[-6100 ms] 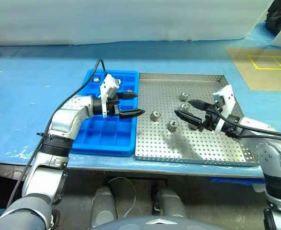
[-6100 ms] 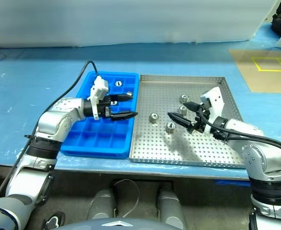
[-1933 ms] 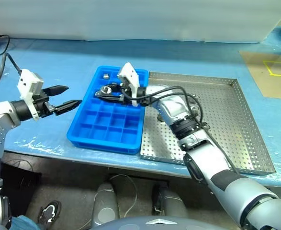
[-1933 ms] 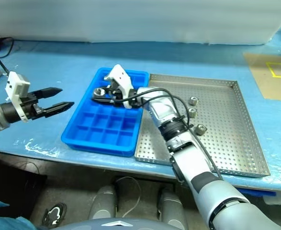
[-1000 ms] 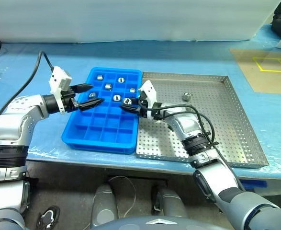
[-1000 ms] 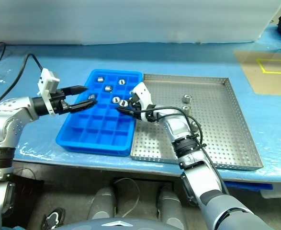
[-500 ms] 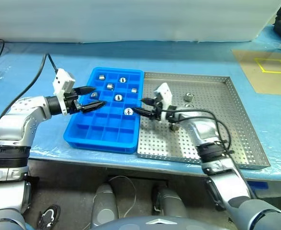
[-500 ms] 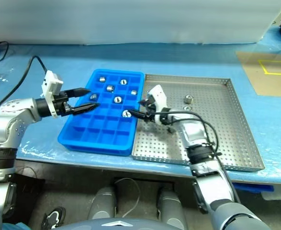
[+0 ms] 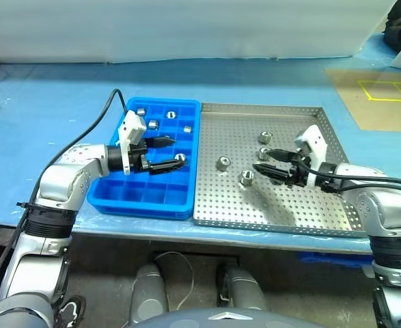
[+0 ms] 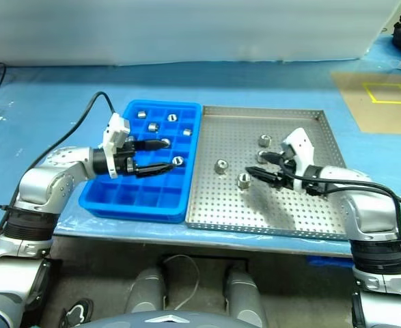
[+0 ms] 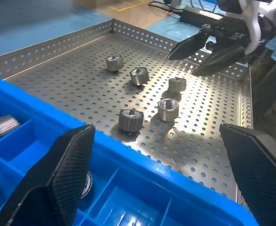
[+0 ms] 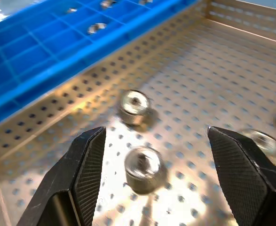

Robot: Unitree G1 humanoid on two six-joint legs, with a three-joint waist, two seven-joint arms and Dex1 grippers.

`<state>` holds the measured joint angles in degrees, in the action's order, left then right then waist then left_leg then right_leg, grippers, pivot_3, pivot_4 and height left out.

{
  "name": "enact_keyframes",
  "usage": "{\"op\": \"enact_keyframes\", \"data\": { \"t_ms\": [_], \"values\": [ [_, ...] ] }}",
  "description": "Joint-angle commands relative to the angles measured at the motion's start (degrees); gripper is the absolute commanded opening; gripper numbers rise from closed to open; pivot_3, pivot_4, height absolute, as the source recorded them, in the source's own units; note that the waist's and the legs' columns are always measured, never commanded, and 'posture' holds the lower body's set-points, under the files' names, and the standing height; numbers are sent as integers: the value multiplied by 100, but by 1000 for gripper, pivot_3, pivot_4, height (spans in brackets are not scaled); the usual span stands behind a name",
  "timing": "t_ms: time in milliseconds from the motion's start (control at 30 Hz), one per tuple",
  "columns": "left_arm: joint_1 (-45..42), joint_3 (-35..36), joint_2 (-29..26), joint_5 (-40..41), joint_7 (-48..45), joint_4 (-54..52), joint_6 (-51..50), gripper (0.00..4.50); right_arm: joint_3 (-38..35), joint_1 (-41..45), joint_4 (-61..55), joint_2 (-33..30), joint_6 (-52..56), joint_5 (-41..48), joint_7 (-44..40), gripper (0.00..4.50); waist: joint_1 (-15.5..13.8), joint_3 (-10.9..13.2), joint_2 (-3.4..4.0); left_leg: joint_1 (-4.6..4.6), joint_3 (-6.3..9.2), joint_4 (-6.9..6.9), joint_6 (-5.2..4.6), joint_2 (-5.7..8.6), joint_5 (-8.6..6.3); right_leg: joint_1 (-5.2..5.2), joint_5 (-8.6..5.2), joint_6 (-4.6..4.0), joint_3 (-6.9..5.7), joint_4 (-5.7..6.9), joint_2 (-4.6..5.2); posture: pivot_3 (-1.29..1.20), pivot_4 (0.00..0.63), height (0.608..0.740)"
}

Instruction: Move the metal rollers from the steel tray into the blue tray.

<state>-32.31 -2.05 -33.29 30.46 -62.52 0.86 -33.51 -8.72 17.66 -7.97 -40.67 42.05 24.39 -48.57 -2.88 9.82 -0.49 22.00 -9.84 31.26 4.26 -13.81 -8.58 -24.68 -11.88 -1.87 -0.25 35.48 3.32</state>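
The metal roller [image 11: 177, 84] beneath my right gripper stands clear of its neighbours, so I keep lowering my open fingers until they straddle its sides [image 11: 177, 87].
The steel tray [image 9: 289, 205] lies right of the blue tray [image 9: 145, 197] on the blue table. Several metal rollers [image 9: 222, 163] rest on the steel tray's perforated floor, and several more [image 9: 153, 124] sit in the blue tray's far compartments. My left gripper [image 9: 173, 152] hovers open and empty over the blue tray, pointing right, its lower finger close to a roller [image 9: 180, 158]. My right gripper [image 9: 260, 162] stands open and empty over the steel tray, pointing left at the roller group. In the right wrist view a roller [image 12: 145, 165] lies just ahead between its fingers.
A black cable [image 9: 94, 133] runs from the left wrist across the table. A brown board with yellow tape [image 9: 384, 96] lies at the back right. A white wall [image 9: 186, 27] closes off the far side. The table's front edge runs just below both trays.
My right gripper opened, left its roller in the blue tray, and swung right over the steel tray. My left gripper moved right over the blue tray. The camera also shifted.
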Motion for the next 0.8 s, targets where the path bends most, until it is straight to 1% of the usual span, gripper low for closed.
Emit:
{"op": "enact_keyframes", "data": {
  "t_ms": [33, 133, 200, 300, 367, 433, 533, 600, 700, 800],
  "values": [
    [-172, -27, 25, -61, -137, 123, 165, 4500, -269, -93, 438, 3, -403, -182, 258, 3557, 48, 0, -1, 0, 0, 2, -2, 0, -1, 1, 0, 1, 0, 0, 0, -258, 150, 740],
    [-233, -80, 23, -136, -238, 280, 237, 4500, -293, -161, 570, 192, -373, -56, 316, 3557, 101, -1, 1, 0, -5, 5, -13, 1, -7, -1, 0, 1, 7, -1, -1, -270, 150, 740],
    [-264, -99, 11, -180, -291, 357, 287, 4500, -204, -221, 777, 267, -548, -215, 390, 3557, 129, -1, 1, 0, -6, 3, -24, 0, -14, -4, 1, 1, 7, -1, -3, -273, 150, 740],
    [-336, -50, 63, -135, -315, 405, 268, 4500, 104, -395, 1221, 338, -1083, -706, 560, 3557, 151, -2, 2, 5, -9, 6, -28, 1, -16, -2, 10, -16, 8, -8, -2, -268, 150, 740],
    [-390, 51, 112, -21, -264, 441, 157, 4500, 193, -488, 1278, 435, -1240, -763, 584, 3557, 155, -1, 2, 8, -9, 6, -31, 3, -18, -2, 18, -29, 7, -15, -1, -266, 150, 740],
    [-377, 42, 84, -71, -260, 475, 166, 4500, 186, -532, 1271, 544, -1289, -737, 618, 3557, 166, -2, 2, 8, -10, 6, -34, 2, -19, -2, 18, -29, 8, -17, -1, -263, 150, 740],
    [-334, 23, 42, -99, -292, 453, 171, 4500, 121, -504, 1646, 683, -1422, -786, 755, 3557, 201, -2, 1, 2, -12, 7, -36, 2, -21, 3, 16, -24, 10, -19, -1, -258, 150, 740],
    [-343, 32, 31, -101, -286, 452, 162, 4500, 122, -486, 1834, 708, -1534, -846, 805, 3557, 203, -3, 0, -3, -13, 8, -37, 0, -21, 8, 2, -1, 10, -19, -2, -258, 150, 740],
    [-335, 47, 10, -98, -290, 443, 158, 4500, 84, -475, 1871, 745, -1610, -787, 822, 3557, 197, -3, 0, -14, -13, 12, -50, 1, -29, 25, 1, 1, 9, -20, -1, -254, 150, 740],
    [-325, 43, -1, -98, -281, 434, 148, 4500, 13, -424, 1783, 779, -1596, -627, 764, 2932, 196, -3, 0, -27, -13, 16, -59, 2, -34, 43, 0, 3, 10, -31, 0, -253, 150, 740]
  ]
}}
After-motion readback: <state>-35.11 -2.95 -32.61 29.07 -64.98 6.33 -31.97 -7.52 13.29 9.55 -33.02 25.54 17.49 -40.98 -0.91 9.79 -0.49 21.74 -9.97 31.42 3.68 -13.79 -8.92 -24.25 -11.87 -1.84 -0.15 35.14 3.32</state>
